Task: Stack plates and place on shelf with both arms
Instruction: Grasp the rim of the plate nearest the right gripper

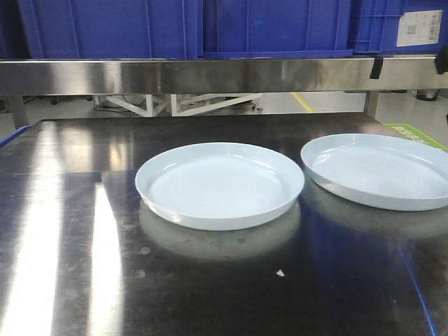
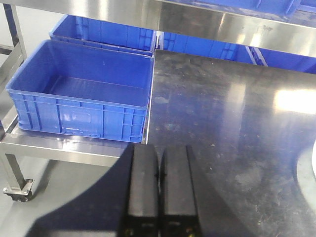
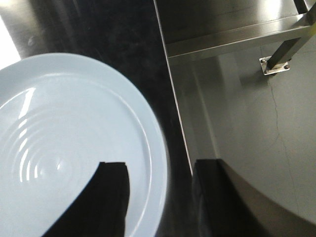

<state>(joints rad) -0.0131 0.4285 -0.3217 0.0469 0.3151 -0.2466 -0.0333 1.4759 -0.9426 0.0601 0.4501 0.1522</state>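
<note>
The plates have the same size and shallow shape (image 1: 220, 185), so the plate (image 1: 381, 171) under the robot's right gripper will nest closely when the robot lowers it onto the other.
Two pale bluish-white plates lie side by side on the dark steel tabletop (image 1: 63, 231), one in the middle (image 1: 220, 183) and one at the right (image 1: 381, 170), not touching. My right gripper (image 3: 160, 168) is open above the right plate (image 3: 64, 143); one finger is over the plate's inside, the other beyond its right rim, so the rim lies between them. My left gripper (image 2: 159, 153) is shut with nothing in it, over the table's left edge. A sliver of a plate (image 2: 307, 168) shows at that view's right. The shelf rail (image 1: 210, 75) runs behind the plates.
Blue crates (image 1: 189, 26) stand on the shelf above the rail. An empty blue crate (image 2: 81, 94) sits on a lower tier left of the table, with others behind it. A small white speck (image 1: 279, 273) lies near the front. The table's right edge (image 3: 173, 98) drops to grey floor.
</note>
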